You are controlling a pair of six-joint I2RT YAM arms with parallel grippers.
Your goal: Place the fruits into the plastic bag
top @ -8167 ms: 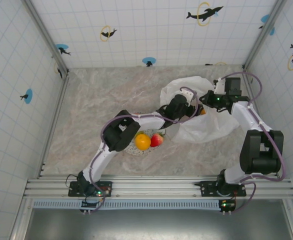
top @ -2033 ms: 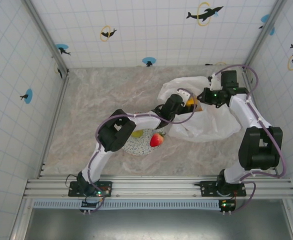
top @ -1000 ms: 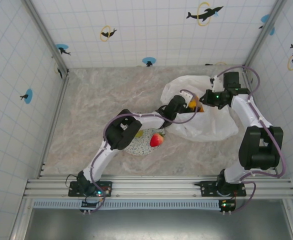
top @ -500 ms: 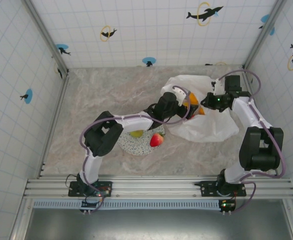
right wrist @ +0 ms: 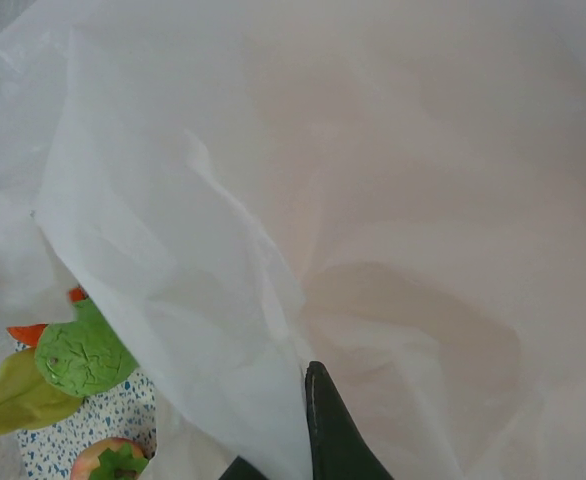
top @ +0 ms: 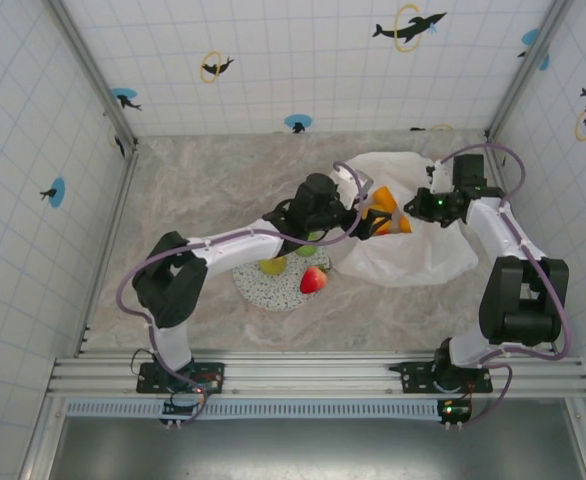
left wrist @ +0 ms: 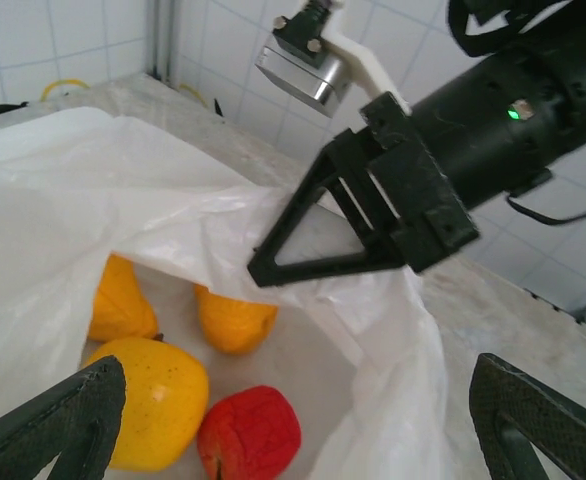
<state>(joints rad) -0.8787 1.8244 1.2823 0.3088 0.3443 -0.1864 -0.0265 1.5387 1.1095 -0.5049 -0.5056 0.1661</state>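
Observation:
The two orange fruits have a gap (left wrist: pixel 178 302) between them. I expect the yellow-green fruit (top: pixel 272 265) to settle in among them when I lower it into the plastic bag.
The plastic bag (top: pixel 418 250) lies at the right, white and crinkly, its mouth facing left. My right gripper (top: pixel 414 208) is shut on the bag's upper rim (left wrist: pixel 273 225) and holds the mouth up. My left gripper (left wrist: pixel 295 400) stands open at the mouth with nothing between its fingers (left wrist: pixel 63 425). Inside the bag lie two orange fruits (left wrist: pixel 235 318), a yellow one (left wrist: pixel 148 400) and a red one (left wrist: pixel 251 435). On the speckled plate (top: pixel 258 290) rest a yellow-green fruit (top: pixel 273 266) and a red-and-yellow fruit (top: pixel 314 279). A green fruit (right wrist: pixel 81 355) sits beside them.
The left arm (top: pixel 223 250) stretches across the table middle over the plate's far side. Tiled walls with metal corner posts (top: pixel 103 90) close in the marble table top (top: pixel 203 190). A metal rail (top: pixel 313 375) runs along the near edge.
The left arm's elbow has swung out to the left and its gripper has drawn back a little from the bag's mouth. The right gripper keeps its hold on the rim.

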